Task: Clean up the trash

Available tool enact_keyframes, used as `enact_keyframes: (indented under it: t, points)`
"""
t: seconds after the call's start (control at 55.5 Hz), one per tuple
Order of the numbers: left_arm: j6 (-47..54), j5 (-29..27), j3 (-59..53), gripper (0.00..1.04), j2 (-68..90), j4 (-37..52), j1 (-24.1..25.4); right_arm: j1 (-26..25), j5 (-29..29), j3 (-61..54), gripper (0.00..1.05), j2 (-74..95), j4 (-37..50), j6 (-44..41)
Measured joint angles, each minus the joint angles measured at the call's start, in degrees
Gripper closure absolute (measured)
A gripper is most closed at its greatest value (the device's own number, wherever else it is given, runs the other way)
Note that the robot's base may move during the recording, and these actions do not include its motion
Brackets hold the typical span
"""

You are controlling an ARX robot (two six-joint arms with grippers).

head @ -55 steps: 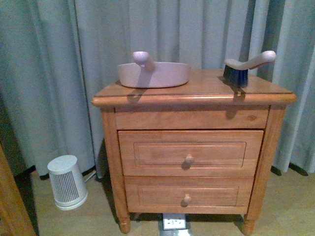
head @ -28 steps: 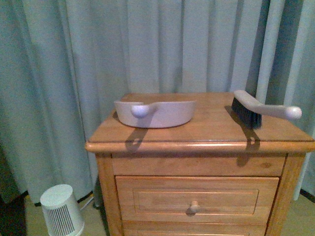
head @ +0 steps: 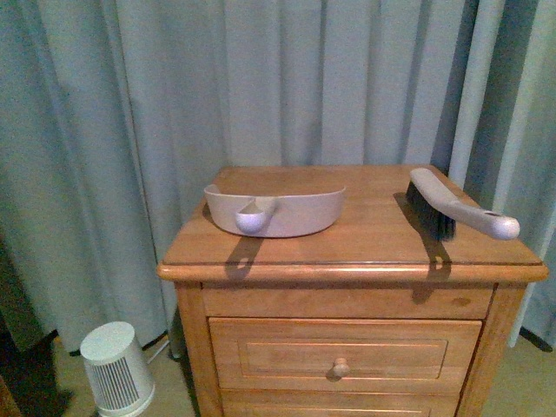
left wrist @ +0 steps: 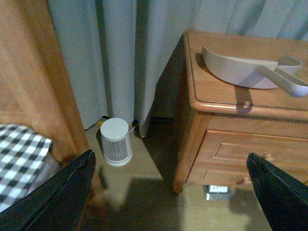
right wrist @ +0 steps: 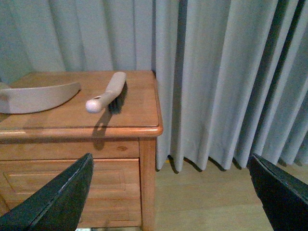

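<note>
The dustpan's handle end has a high side [head: 304,215] curving across it. The pinkish-beige dustpan [head: 276,214] will therefore keep the paper ball in while I lift and carry it.
No crumpled white paper ball shows in any view; the trash is hidden or out of view. A pinkish-beige dustpan [head: 276,211] lies on the wooden nightstand [head: 356,256], its handle toward the front edge; it also shows in the left wrist view [left wrist: 250,72] and partly in the right wrist view [right wrist: 38,96]. A hand brush [head: 456,207] with dark bristles lies at the top's right side, also in the right wrist view [right wrist: 107,92]. My left gripper [left wrist: 175,192] is open over the floor left of the nightstand. My right gripper [right wrist: 173,197] is open, in front of its right side.
Grey curtains [head: 261,87] hang behind the nightstand. A small white ribbed appliance [head: 113,367] stands on the floor at its left, also in the left wrist view [left wrist: 116,142]. A wooden bed frame [left wrist: 33,82] with checked bedding [left wrist: 19,154] is further left. Two drawers face front.
The front view has risen and come closer: the nightstand top now shows more from above, and the lower drawer has dropped mostly out of frame. Dustpan and brush lie where they were.
</note>
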Motion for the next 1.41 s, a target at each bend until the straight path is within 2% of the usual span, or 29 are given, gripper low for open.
enact_keyframes:
  t: [0.126,0.252,0.487,0.685,0.992,1.407]
  points:
    - [-0.20,-4.70,16.66,0.08,14.16,-9.11,-7.48,0.00,0.00,0.00,0.07,0.00,0.00,0.00]
    - [-0.13,-10.25,29.57,0.08,25.44,-12.35,-14.62,0.00,0.00,0.00,0.07,0.00,0.00,0.00]
    - [-5.99,-16.17,42.71,0.08,45.22,-13.77,-23.41,0.00,0.00,0.00,0.07,0.00,0.00,0.02]
    - [-8.00,-18.69,46.27,0.08,52.65,-13.38,-23.89,0.00,0.00,0.00,0.07,0.00,0.00,0.00]
    - [-10.80,-19.04,55.71,0.08,61.88,-15.04,-24.74,0.00,0.02,0.00,0.07,0.00,0.00,0.02]
    - [-11.23,-20.06,57.77,0.08,67.71,-14.62,-24.61,0.00,0.00,0.00,0.07,0.00,0.00,0.00]
